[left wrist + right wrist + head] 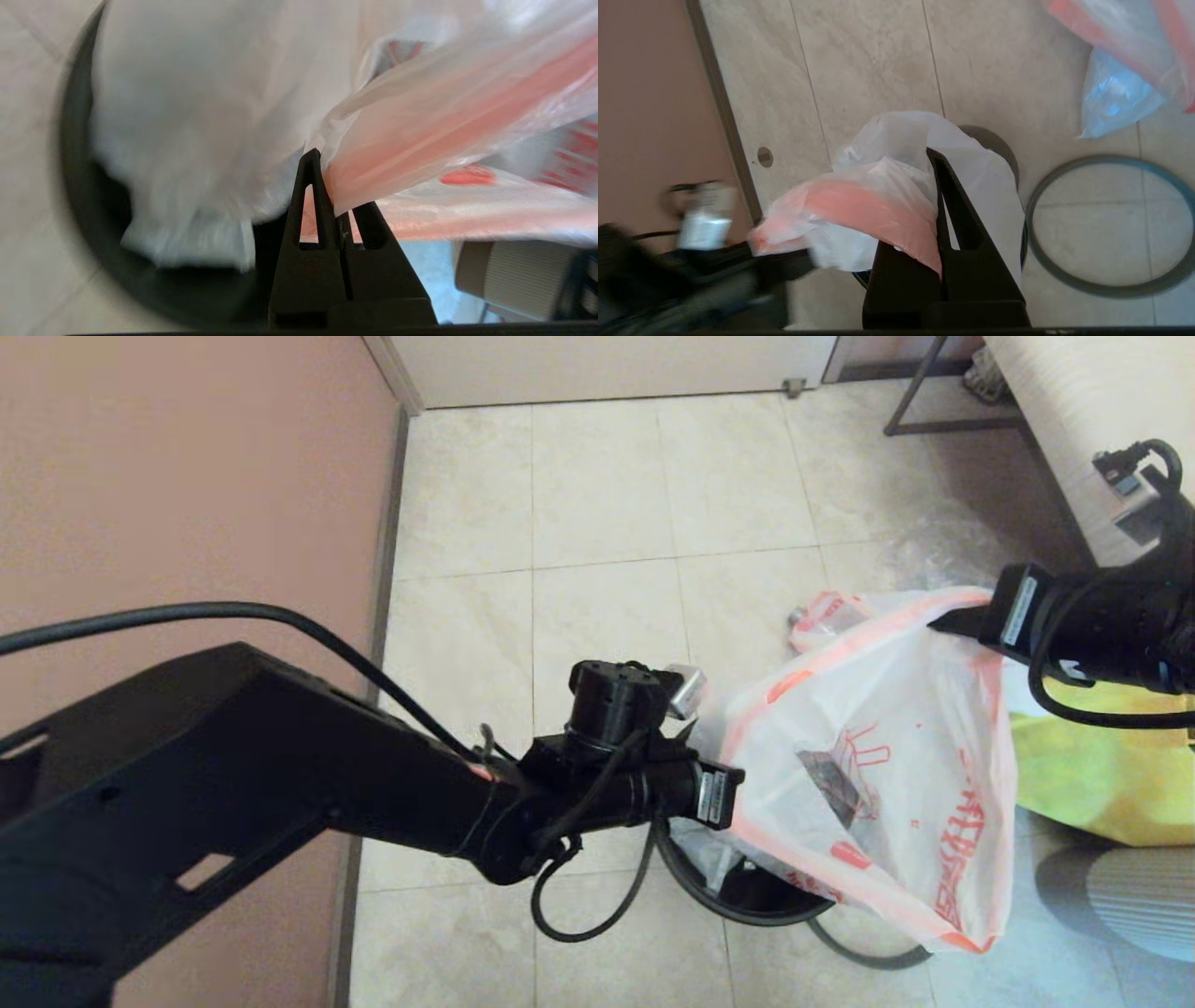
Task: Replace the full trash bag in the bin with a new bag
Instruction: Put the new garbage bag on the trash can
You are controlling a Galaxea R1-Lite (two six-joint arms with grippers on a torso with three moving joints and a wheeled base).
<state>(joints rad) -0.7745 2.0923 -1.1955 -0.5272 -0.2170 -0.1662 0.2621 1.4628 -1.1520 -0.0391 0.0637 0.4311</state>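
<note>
The new bag's opening hangs crookedly past the bin's dark rim [759, 915]. My right gripper should bring the bag's hem back toward the grey hoop [869, 957], over the bin.
The new bag [868, 765], white film with red print and a pink-orange hem, hangs stretched between both grippers above the bin [747, 901]. My left gripper [738, 807] is shut on the near-left hem [373, 163], over the bin's dark rim [74, 186]. My right gripper [952, 621] is shut on the far-right hem [859, 210]. The bag's bottom droops into the black bin [999, 144]. The grey hoop [868, 950] lies on the floor beside the bin. The full trash bag [822, 611] peeks out behind the new bag, mostly hidden.
A yellow fabric bag [1102, 775] and a grey ribbed object [1130, 896] sit on the right. A pale bench on a metal frame [1055, 411] stands at the far right. The pink wall [187, 476] runs along the left. Tiled floor lies ahead.
</note>
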